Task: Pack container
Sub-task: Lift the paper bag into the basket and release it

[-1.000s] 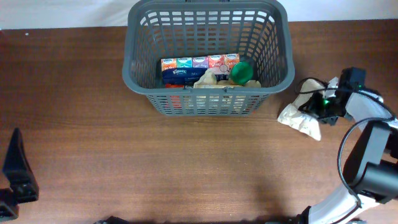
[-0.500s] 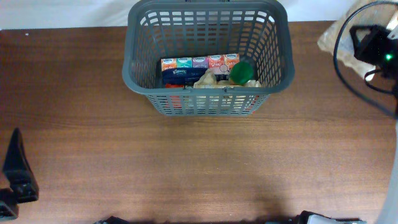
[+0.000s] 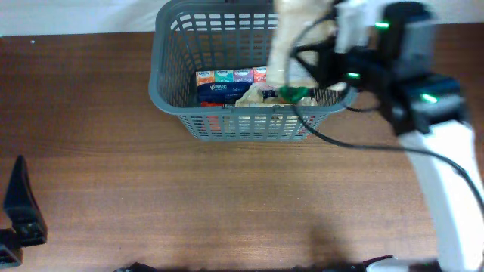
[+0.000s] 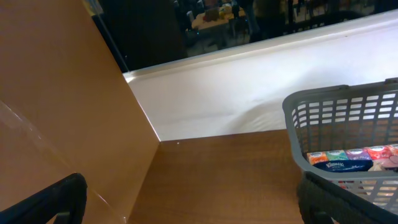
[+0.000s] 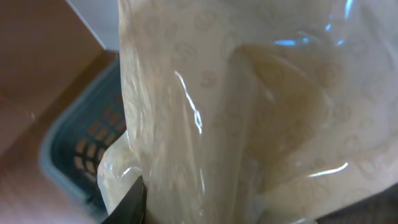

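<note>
I should keep carrying the plastic bag (image 3: 286, 41) with my right gripper toward the tissue pack (image 3: 216, 92) and let go there, because the bag is above the basket's rim and there is open room over that pack.
The dark grey basket (image 3: 170, 83) stands at the back middle of the table. Inside it lie a tissue pack (image 3: 227, 78), a beige crumpled bag (image 3: 253, 95) and a green item (image 3: 295, 92). My right gripper (image 3: 321, 34) is shut on a clear plastic bag of beige contents (image 3: 291, 34) and holds it above the basket's right half. In the right wrist view this bag (image 5: 249, 112) fills the frame, with the basket (image 5: 74, 149) below left. My left gripper (image 3: 19, 204) is held high at the near left, open and empty; the basket's corner (image 4: 317, 118) shows in its view.
A white surface (image 4: 249, 81) borders the table's far edge. A brown panel (image 4: 56, 99) stands at the left in the left wrist view.
My right arm lifted the plastic bag from the table at the right, swung it up and leftward, and now holds it over the basket. The left arm has not moved.
</note>
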